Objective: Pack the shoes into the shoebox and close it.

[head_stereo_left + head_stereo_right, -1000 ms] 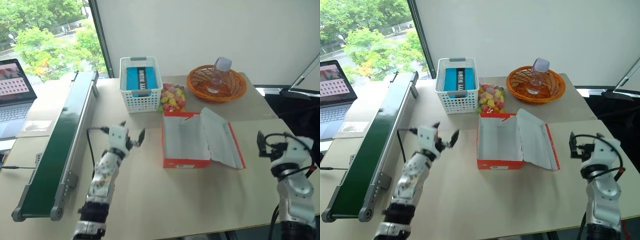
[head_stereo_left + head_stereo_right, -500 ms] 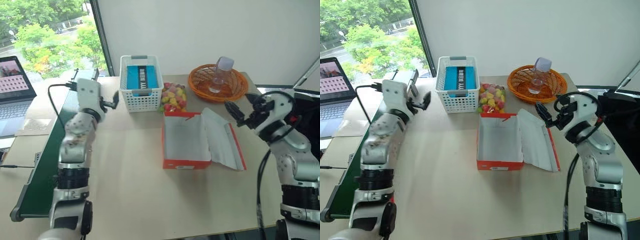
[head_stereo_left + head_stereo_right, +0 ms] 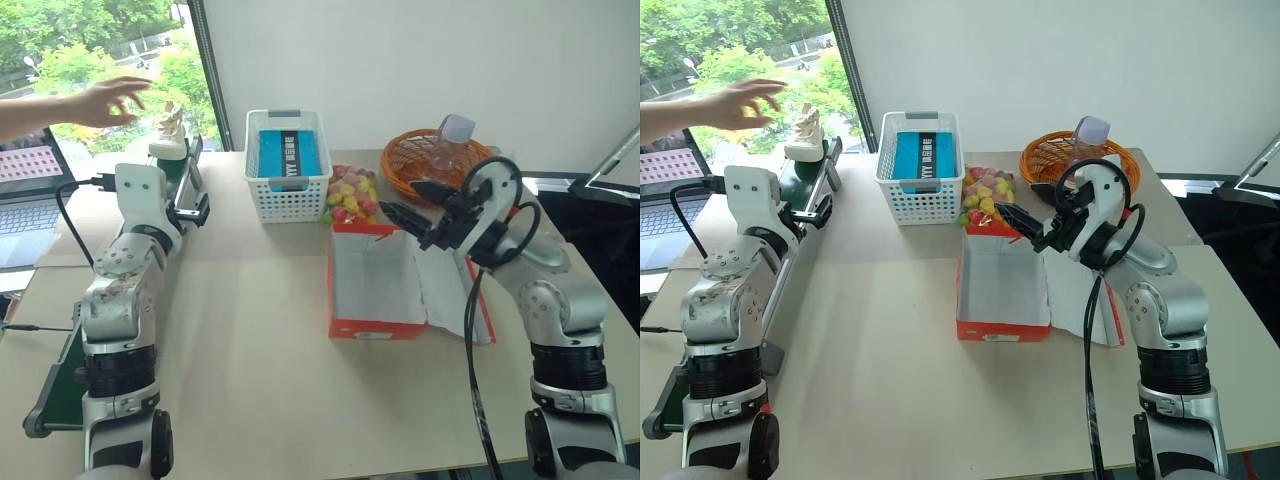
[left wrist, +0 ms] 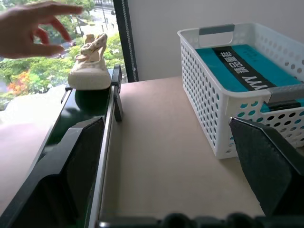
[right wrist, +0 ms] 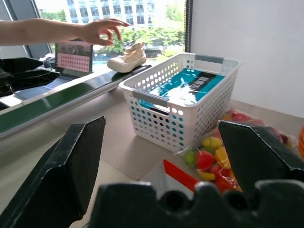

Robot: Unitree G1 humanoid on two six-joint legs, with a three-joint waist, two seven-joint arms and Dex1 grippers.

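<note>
The cream-white shoe has a thick sole running under its rumpled fabric top, so it will stay straight and slope downward when the robot carries it by one end.
One cream-white shoe stands on the far end of the green conveyor belt, with a person's hand hovering just above it. The orange-red shoebox lies open at the table's middle, its inside bare and its lid folded flat to the right. My left gripper is open beside the belt, pointing toward the shoe from well short of it. My right gripper is open above the box's far edge, pointing left. The shoe lies far ahead in the right wrist view.
A white mesh basket holding a teal box stands behind the shoebox. A bag of coloured toy fruit and vegetables lies next to it. An orange wicker basket with a plastic bottle is at the back right. A laptop sits at the far left.
Both arms rose. The left gripper moved left to the belt, and the right swung left over the box. A person's hand and a shoe appeared at the belt's far end.
</note>
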